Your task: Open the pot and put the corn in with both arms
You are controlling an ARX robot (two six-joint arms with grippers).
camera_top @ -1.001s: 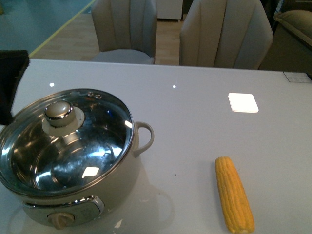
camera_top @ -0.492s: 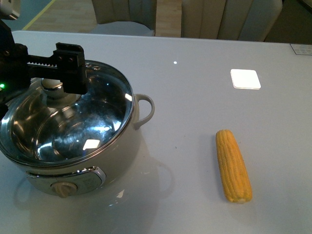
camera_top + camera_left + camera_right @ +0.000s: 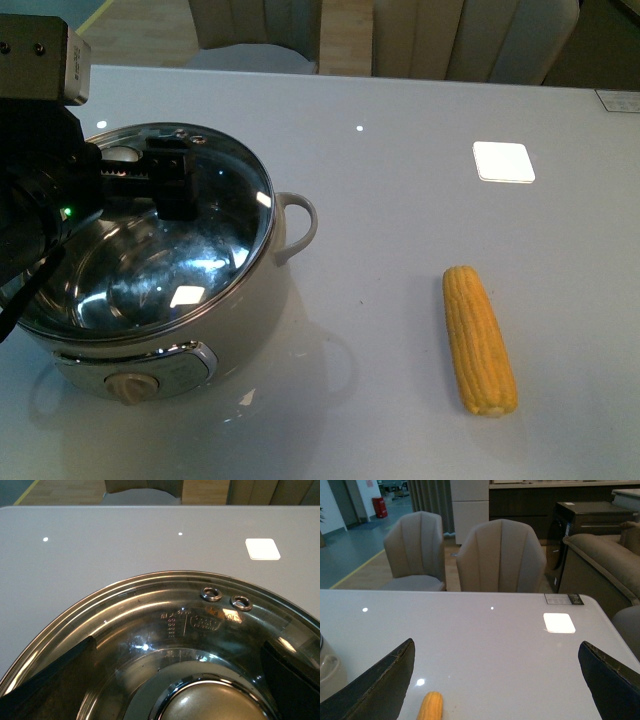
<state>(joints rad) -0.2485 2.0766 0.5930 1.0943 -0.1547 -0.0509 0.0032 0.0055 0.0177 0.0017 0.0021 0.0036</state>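
Observation:
My gripper will uncover an empty pot [image 3: 245, 335] when it lifts the lid, because only shiny steel and its side marks [image 3: 172, 625] show through the glass lid.
The cream-white pot [image 3: 235, 345] stands at the front left of the table with its glass lid [image 3: 200, 250] on. My left gripper [image 3: 125, 170] is open, low over the lid, its fingers either side of the knob [image 3: 122, 154]. In the left wrist view the knob [image 3: 215, 705] lies between the open fingertips [image 3: 55, 680] above the lid [image 3: 165, 610]. The yellow corn [image 3: 478, 338] lies on the table to the right of the pot. My right gripper [image 3: 497, 680] is open above the table; the corn's tip [image 3: 431, 706] shows near its one finger. The right arm is out of the front view.
A white square patch [image 3: 503, 161] lies on the grey table [image 3: 400, 220] at the back right. Two beige chairs [image 3: 500, 555] stand behind the table's far edge. The pot's loop handle [image 3: 298, 225] points toward the corn.
My left arm has come in from the left and lowered over the lid, its fingers now around the knob. The corn and pot have not moved.

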